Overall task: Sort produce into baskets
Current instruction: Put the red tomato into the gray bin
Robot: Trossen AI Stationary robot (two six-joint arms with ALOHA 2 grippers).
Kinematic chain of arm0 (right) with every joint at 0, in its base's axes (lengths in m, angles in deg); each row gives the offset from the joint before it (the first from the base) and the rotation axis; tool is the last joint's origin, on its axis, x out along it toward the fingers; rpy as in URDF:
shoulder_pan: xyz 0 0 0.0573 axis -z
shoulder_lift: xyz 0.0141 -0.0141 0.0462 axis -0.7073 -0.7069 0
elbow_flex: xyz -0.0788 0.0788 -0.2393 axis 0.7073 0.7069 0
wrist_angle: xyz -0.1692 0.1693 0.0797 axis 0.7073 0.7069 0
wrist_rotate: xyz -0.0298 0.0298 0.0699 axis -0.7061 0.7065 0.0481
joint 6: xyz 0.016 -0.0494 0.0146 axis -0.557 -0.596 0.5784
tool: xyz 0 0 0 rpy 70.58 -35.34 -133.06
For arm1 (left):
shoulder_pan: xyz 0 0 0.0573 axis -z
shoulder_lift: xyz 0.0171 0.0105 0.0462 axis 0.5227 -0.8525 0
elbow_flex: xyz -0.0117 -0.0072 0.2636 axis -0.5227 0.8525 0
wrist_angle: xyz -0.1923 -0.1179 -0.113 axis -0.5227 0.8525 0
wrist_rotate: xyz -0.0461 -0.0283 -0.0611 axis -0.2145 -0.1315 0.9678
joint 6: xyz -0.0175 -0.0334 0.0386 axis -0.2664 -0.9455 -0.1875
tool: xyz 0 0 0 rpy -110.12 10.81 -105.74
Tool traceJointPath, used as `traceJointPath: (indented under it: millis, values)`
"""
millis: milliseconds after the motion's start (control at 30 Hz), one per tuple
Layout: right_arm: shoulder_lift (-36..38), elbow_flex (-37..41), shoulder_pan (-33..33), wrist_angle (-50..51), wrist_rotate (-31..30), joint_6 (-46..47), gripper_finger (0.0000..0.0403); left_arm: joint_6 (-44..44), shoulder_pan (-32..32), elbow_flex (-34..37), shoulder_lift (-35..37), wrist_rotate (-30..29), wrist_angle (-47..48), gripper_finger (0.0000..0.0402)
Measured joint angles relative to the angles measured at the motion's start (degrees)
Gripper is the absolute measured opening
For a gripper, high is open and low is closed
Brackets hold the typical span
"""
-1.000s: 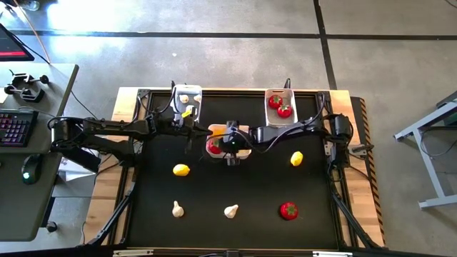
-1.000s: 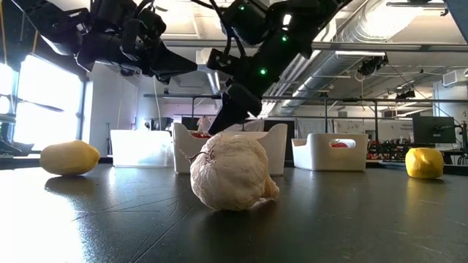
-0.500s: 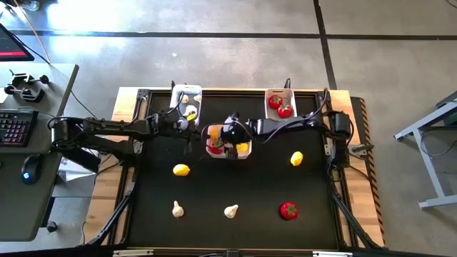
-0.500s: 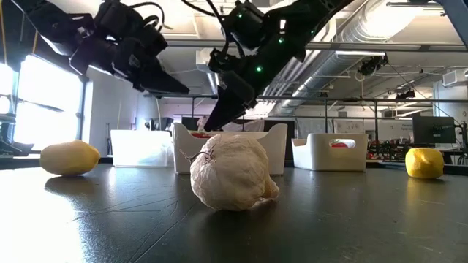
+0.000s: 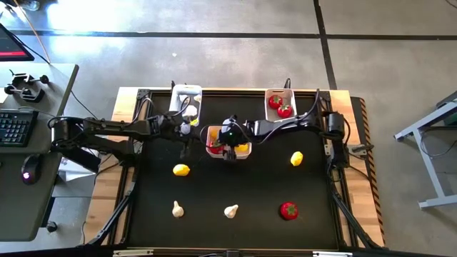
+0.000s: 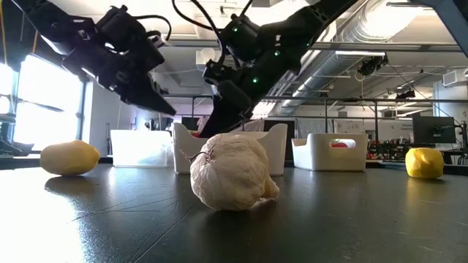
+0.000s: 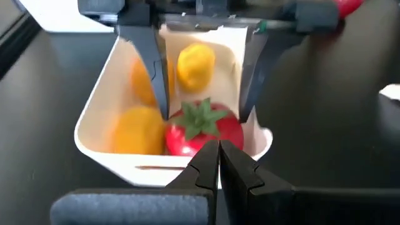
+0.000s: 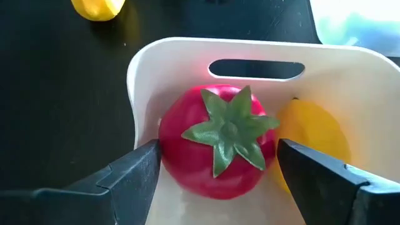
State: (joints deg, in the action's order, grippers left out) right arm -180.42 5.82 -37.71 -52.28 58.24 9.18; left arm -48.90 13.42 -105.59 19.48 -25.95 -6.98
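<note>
The red tomato [image 8: 215,147] is among the orange and yellow fruit in the white basket, so my right gripper should take hold of it and move it to the basket of tomatoes [image 5: 280,107].
A white basket [image 5: 250,143] stands mid-table and holds a red tomato [image 8: 219,140] with a green top, two oranges and a yellow lemon [image 8: 315,137]. The tomato rests on the basket's floor against its end wall. My right gripper [image 8: 219,164] hangs open over this basket, one finger on either side of the tomato; I cannot tell whether either touches it. My left gripper [image 7: 219,153] is shut on nothing, just left of the basket [image 7: 100,134] and pointing at it. Loose on the mat lie two lemons [image 5: 181,170] [image 5: 297,158], two garlic bulbs [image 5: 177,208] [image 5: 230,210] and a tomato [image 5: 288,210].
A narrow basket [image 5: 187,91] with garlic stands at the far left, and another [image 5: 280,93] with two tomatoes at the far right. A desk with a keyboard [image 5: 14,127] stands left of the table. The mat's near half holds only the loose produce.
My right gripper has come down, open, into the middle basket and around the red tomato, which already lay inside it. My left gripper has drawn back a little toward the table's left edge and tipped downward, staying shut.
</note>
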Motion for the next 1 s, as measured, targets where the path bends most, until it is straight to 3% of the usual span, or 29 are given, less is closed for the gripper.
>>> traceJointPath:
  millis: [300,600,700,900,1000]
  values:
    - [-0.36,0.00,0.20,-1.85,1.11,-1.00,0.0312,-0.54,2.29,0.00,-3.56,-4.80,1.21,0.0000]
    - [-2.66,-0.21,0.26,-3.59,1.52,-1.12,0.0308,-1.43,2.84,0.00,-6.75,-5.92,-0.40,0.0000]
    - [-2.70,-0.20,0.26,-3.78,1.52,-1.64,0.0286,-1.45,2.84,0.00,-6.75,-5.94,-0.53,0.0000]
    - [-2.76,-0.17,0.62,-3.75,1.50,-2.10,0.0205,-1.45,2.84,0.02,-6.75,-5.98,-0.77,0.0000]
    - [-2.48,-0.15,0.63,-3.68,1.46,-2.16,0.0199,-1.46,2.84,0.04,-6.75,-6.00,-0.90,0.0000]
